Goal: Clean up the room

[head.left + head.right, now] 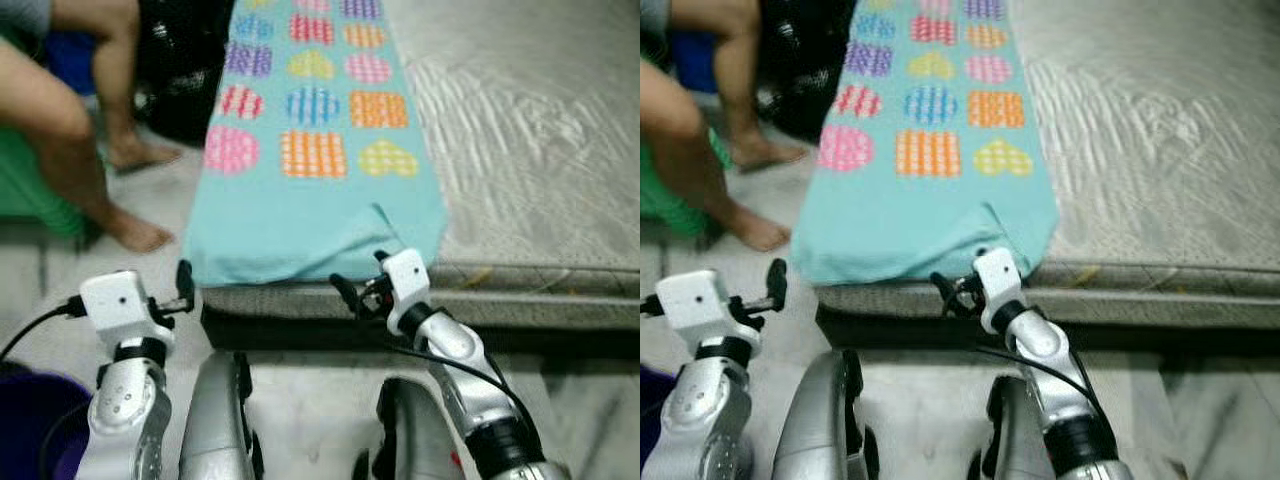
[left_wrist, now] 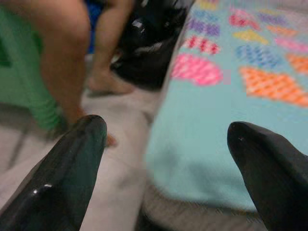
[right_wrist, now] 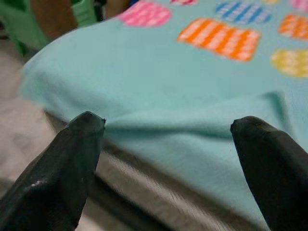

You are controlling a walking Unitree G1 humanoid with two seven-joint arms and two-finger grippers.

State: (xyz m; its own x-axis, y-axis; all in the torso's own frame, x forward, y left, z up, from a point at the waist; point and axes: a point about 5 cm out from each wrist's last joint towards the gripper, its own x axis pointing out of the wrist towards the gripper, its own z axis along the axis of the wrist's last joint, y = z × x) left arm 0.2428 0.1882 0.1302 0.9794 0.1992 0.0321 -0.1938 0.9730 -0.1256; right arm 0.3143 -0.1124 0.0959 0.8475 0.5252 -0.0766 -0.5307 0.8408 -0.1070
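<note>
The folded flap (image 1: 347, 247) should open out flat when the robot pulls it, while the printed shapes stay in place, because only the cloth's near corner is creased over.
A turquoise cloth (image 1: 310, 200) printed with coloured hearts and squares lies along the left side of a grey mattress (image 1: 540, 130). Its near end hangs slightly over the mattress edge, and a flap is folded up at the near right corner (image 3: 202, 120). My right gripper (image 1: 360, 285) is open just in front of that near edge, with its fingers spread either side of the folded flap and nothing held between them. My left gripper (image 1: 184, 288) is open too, by the cloth's near left corner, over the floor beside the mattress.
A person's bare legs (image 1: 90, 150) stand on the floor to the left, beside a green stool (image 1: 30, 190). A black bag (image 1: 185, 70) leans at the mattress side. A purple bucket (image 1: 30, 420) sits at the bottom left. The floor is pale tile.
</note>
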